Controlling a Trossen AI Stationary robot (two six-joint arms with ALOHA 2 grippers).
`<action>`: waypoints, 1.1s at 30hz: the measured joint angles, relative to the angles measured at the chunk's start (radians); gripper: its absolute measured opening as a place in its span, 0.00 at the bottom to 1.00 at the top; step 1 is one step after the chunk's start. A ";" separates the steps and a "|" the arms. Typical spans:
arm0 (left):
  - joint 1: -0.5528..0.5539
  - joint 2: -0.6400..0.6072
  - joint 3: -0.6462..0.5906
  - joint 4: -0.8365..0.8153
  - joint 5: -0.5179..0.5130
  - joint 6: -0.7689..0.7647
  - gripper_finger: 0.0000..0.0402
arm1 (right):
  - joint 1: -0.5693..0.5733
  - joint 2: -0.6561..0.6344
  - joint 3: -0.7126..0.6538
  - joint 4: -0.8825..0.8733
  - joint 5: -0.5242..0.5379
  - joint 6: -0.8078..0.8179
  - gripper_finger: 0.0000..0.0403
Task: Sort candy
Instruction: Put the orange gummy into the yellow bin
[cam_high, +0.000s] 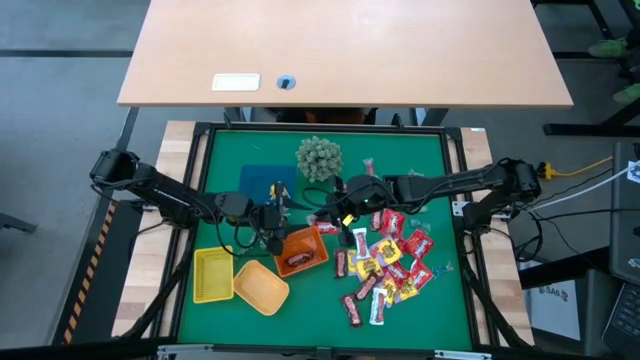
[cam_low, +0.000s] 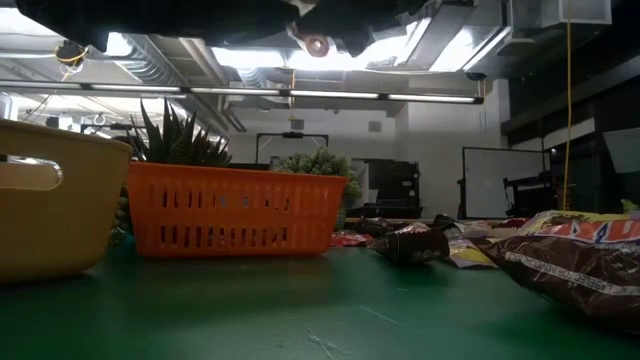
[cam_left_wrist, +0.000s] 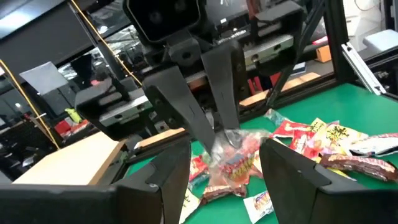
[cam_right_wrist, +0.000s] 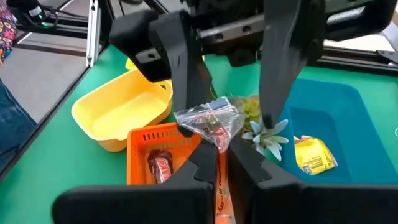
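Observation:
I should pick up the clear packet (cam_right_wrist: 217, 119) with my left gripper and carry it to the yellow bowl (cam_high: 261, 289), because the bowl is on the other side of the orange tray from my right gripper.
My right gripper (cam_right_wrist: 225, 155) is shut on a small clear packet with red inside (cam_right_wrist: 208, 124), held in the air over the mat, beyond the orange tray's far edge (cam_high: 300, 250). My left gripper (cam_left_wrist: 227, 149) is open and faces it. Its two fingers (cam_right_wrist: 183, 74) stand on either side of the same packet (cam_left_wrist: 236, 158); I cannot tell whether they touch it. In the high view the two grippers meet near the table's middle, left (cam_high: 272, 215) and right (cam_high: 335, 213). The candy pile (cam_high: 390, 265) lies on the green mat to the right. One dark bar (cam_right_wrist: 160, 168) lies in the orange tray. My right gripper pinches the clear packet between its two fingers (cam_right_wrist: 205, 163) at the packet's lower edge (cam_right_wrist: 217, 140). The fingers come roughly level from the table's right. The packet is lifted clear and sticks out past the fingertips, beyond the orange tray's far edge.
A yellow bowl (cam_high: 262, 287) and a yellow slotted basket (cam_high: 212, 275) sit left of the orange tray. A blue tray (cam_right_wrist: 336, 118) holds a yellow packet (cam_right_wrist: 314, 154). The spiky plant ball (cam_high: 318, 157) stands at the far side. A black frame (cam_high: 200, 180) borders the mat.

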 joint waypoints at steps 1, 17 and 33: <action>0.000 0.000 0.000 0.000 0.000 -0.004 0.44 | 0.000 0.000 0.000 0.002 0.000 0.000 0.05; 0.000 0.000 0.000 -0.003 0.002 -0.009 0.16 | 0.000 0.000 0.000 -0.001 0.000 0.000 0.05; -0.001 0.000 0.000 -0.004 0.004 -0.061 0.00 | 0.000 0.000 0.000 -0.001 0.002 0.000 0.17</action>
